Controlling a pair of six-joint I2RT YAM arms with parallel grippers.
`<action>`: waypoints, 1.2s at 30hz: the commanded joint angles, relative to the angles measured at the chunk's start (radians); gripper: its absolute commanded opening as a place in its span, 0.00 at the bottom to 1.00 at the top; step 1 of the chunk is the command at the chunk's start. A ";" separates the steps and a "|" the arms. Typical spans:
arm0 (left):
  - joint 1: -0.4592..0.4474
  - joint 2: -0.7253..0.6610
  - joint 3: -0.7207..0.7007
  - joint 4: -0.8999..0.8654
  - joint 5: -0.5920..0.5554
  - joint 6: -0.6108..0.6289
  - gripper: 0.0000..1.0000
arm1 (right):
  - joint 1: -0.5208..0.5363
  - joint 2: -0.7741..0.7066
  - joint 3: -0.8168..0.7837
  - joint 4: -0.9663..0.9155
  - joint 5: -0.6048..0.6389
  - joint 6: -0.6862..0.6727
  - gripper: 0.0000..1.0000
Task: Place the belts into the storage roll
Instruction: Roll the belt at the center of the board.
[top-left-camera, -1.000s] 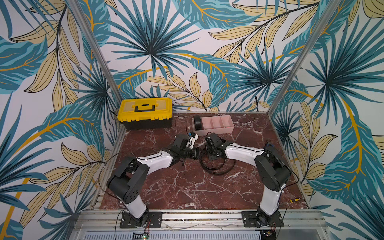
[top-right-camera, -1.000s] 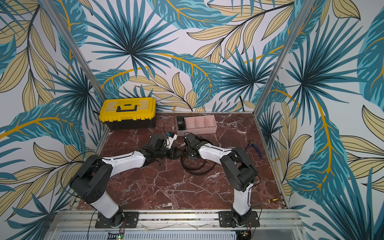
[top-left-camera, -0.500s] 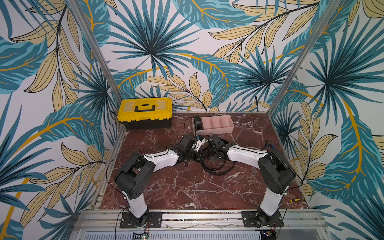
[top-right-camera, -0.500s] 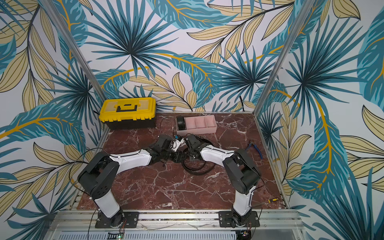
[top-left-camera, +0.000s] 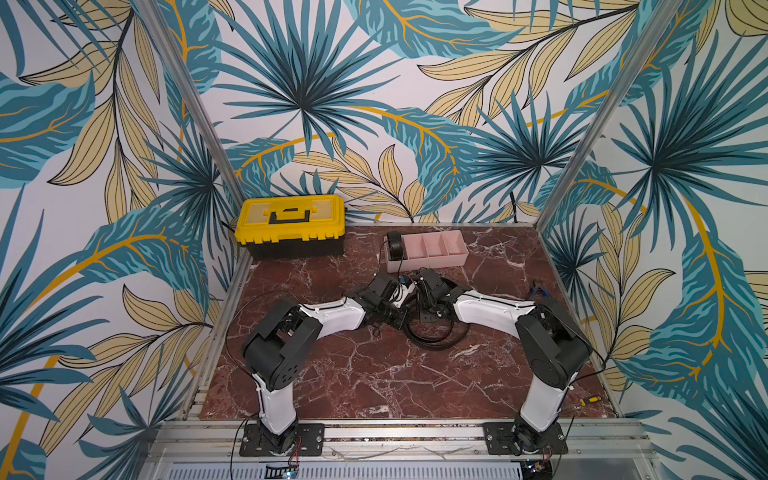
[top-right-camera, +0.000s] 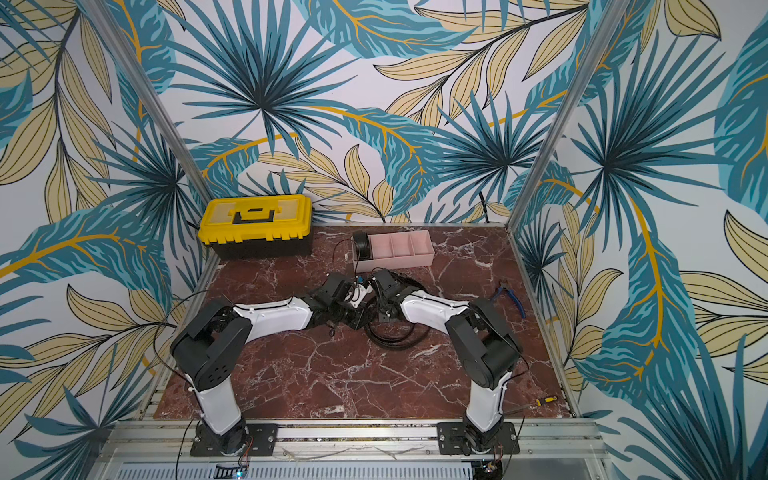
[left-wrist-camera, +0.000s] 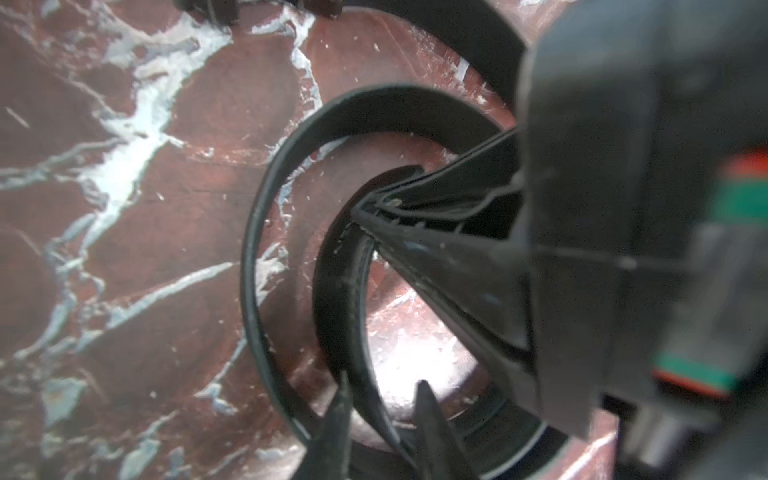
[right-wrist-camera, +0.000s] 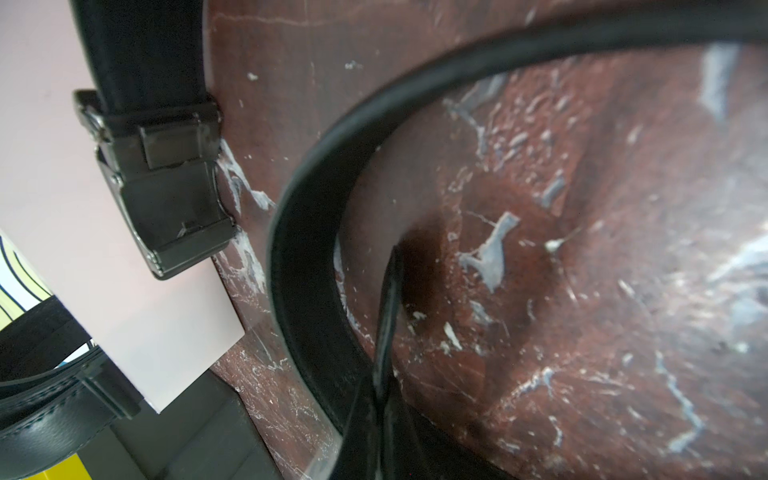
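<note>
My right gripper needs to turn round from its pinch on the inner turn inside loose loops (left-wrist-camera: 340, 292) and take the strap while my left gripper holds that turn (left-wrist-camera: 381, 424).
A black belt (top-left-camera: 432, 338) lies in loose loops on the marble between both arms. Its dark buckle (right-wrist-camera: 166, 187) rests against the pink compartment tray (top-left-camera: 440, 251). My right gripper (right-wrist-camera: 391, 266) is shut on an inner turn of this strap; the left wrist view shows its tip (left-wrist-camera: 363, 214) pinching the strap. My left gripper (left-wrist-camera: 382, 399) hangs low over the same loop. Its two fingertips (left-wrist-camera: 341, 395) stand a small way apart, and the strap (left-wrist-camera: 345, 299) passes between them. A second belt (top-left-camera: 395, 245) sits coiled in the tray's leftmost compartment.
A yellow-and-black toolbox (top-left-camera: 291, 224) stands at the back left. Blue-handled pliers (top-left-camera: 540, 291) lie by the right wall and a small screwdriver (top-left-camera: 590, 400) near the front right corner. Patterned walls close off three sides.
My left arm has reached rightward until its wrist meets the right one over the belt, and its jaws have narrowed around the strap. The right arm has hardly moved.
</note>
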 joint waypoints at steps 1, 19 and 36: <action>-0.010 0.046 0.038 -0.080 -0.064 0.040 0.12 | 0.003 -0.015 -0.022 -0.013 0.001 0.031 0.00; -0.009 0.046 0.096 -0.179 -0.223 0.177 0.00 | -0.115 -0.138 -0.188 0.240 -0.113 -0.317 0.65; 0.006 0.072 0.193 -0.355 -0.073 0.560 0.00 | -0.273 -0.471 -0.056 -0.385 -0.327 -2.602 0.99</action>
